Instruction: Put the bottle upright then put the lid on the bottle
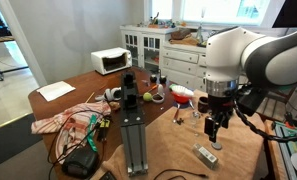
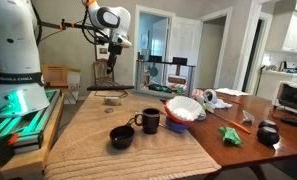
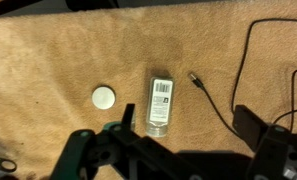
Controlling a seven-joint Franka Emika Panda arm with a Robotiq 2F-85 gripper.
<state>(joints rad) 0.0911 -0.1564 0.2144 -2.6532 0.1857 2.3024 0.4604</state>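
The lid lies clear and the open fingers line up across the bottle's narrow width. My gripper goes on moving down until the fingers are on both sides of the bottle, and then closes.
The bottle lies on its side on the tan mat, small and see-through with a pale barcode label. In the wrist view the lid is a small pale round disc lying flat to the bottle's left, apart from it. My gripper is open and empty, hanging above the mat with the bottle well below it. In an exterior view the gripper hangs above the lying bottle. In an exterior view the gripper is high over the far end of the mat, above the bottle.
A thin black cable curves over the mat right of the bottle. A black mug, a black cup and a red bowl stand on the mat's near end. A black metal frame stands beside tangled cables.
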